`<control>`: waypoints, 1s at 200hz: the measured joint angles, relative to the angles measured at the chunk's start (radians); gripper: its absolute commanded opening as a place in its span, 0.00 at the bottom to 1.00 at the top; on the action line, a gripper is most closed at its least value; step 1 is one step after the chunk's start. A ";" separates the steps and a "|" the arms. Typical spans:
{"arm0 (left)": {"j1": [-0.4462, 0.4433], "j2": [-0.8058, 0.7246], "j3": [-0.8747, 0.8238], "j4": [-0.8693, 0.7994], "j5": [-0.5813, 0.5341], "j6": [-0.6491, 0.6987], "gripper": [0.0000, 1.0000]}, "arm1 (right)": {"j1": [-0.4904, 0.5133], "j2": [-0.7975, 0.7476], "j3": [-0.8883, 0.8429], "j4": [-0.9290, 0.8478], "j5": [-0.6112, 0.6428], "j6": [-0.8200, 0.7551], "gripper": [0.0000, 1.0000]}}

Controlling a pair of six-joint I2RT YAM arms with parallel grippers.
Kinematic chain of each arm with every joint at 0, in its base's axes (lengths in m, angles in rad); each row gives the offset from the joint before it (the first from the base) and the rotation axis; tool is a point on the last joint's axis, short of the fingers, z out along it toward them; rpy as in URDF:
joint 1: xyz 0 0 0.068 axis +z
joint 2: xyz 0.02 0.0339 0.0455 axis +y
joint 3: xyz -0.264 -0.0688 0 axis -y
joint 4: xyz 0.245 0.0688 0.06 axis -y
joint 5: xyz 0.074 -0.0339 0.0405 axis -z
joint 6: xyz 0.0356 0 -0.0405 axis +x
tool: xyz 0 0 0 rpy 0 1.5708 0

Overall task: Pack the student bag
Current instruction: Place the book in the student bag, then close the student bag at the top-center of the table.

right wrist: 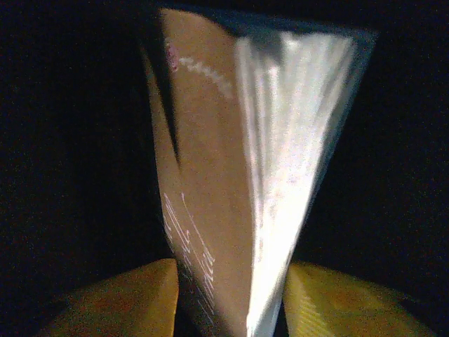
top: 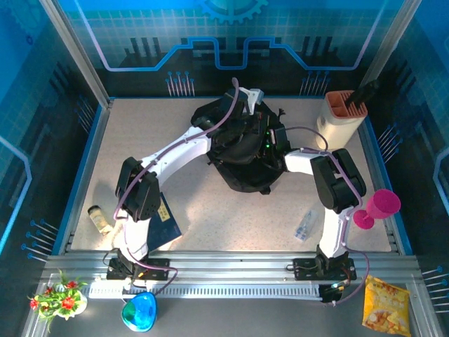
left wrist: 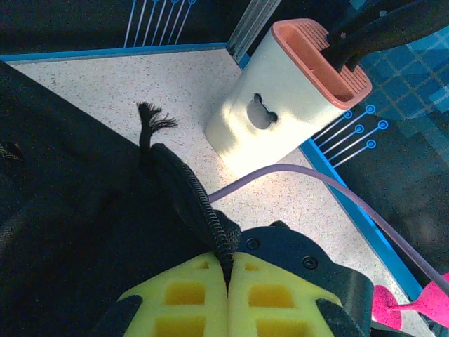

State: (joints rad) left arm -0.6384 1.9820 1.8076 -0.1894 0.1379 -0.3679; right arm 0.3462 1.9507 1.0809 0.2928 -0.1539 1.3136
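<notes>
My left gripper should first bring the dark blue book (top: 165, 226) next to the student bag, because the book lies near my left arm's base, far from my right gripper.
The student bag (top: 242, 158), a large black backpack, lies at the back middle of the table. My left gripper (top: 250, 103) is at its far top edge. In the left wrist view the yellow pads (left wrist: 189, 302) of the left gripper (left wrist: 229, 272) are shut on the bag's zipper edge (left wrist: 210, 217), holding it up. My right gripper (top: 272, 144) reaches into the bag from the right. In the dark right wrist view, the right gripper (right wrist: 231, 309) is shut on a brown-covered book (right wrist: 224, 203), with its white page edges facing right. A dark blue book (top: 165, 221) lies beside the left arm's base.
A cream holder with an orange top (top: 342, 114) (left wrist: 280, 105) stands at the back right. A pink goblet (top: 379, 208) (left wrist: 421, 309) is by the right edge. A clear packet (top: 306, 225) lies front right and a small bottle (top: 100, 219) front left.
</notes>
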 measured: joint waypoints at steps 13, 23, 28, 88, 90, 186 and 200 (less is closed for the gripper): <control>0.002 0.000 0.000 0.000 0.000 0.000 0.02 | 0.000 0.000 0.000 -0.005 -0.006 -0.005 0.48; 0.003 -0.001 0.000 0.000 0.000 0.000 0.02 | 0.000 -0.002 -0.003 -0.013 -0.012 -0.006 0.49; 0.004 -0.001 0.000 0.000 0.000 0.000 0.02 | 0.000 -0.005 -0.005 -0.016 -0.015 -0.008 0.49; 0.010 -0.003 -0.010 0.000 -0.003 0.000 0.03 | -0.023 -0.263 -0.161 -0.061 -0.064 -0.069 0.59; 0.011 -0.003 -0.012 0.000 -0.003 0.000 0.03 | -0.027 -0.283 -0.169 -0.063 -0.064 -0.073 0.59; 0.019 -0.063 -0.236 -0.018 0.024 -0.077 0.61 | -0.205 -0.902 -0.332 -0.568 0.102 -0.427 0.83; 0.026 -0.114 -0.312 -0.021 0.024 -0.099 0.70 | -0.217 -0.916 -0.296 -0.626 0.101 -0.488 0.84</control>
State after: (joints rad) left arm -0.6128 1.8679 1.4960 -0.2100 0.1616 -0.4667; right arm 0.1291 1.0348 0.7845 -0.3332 -0.0528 0.8261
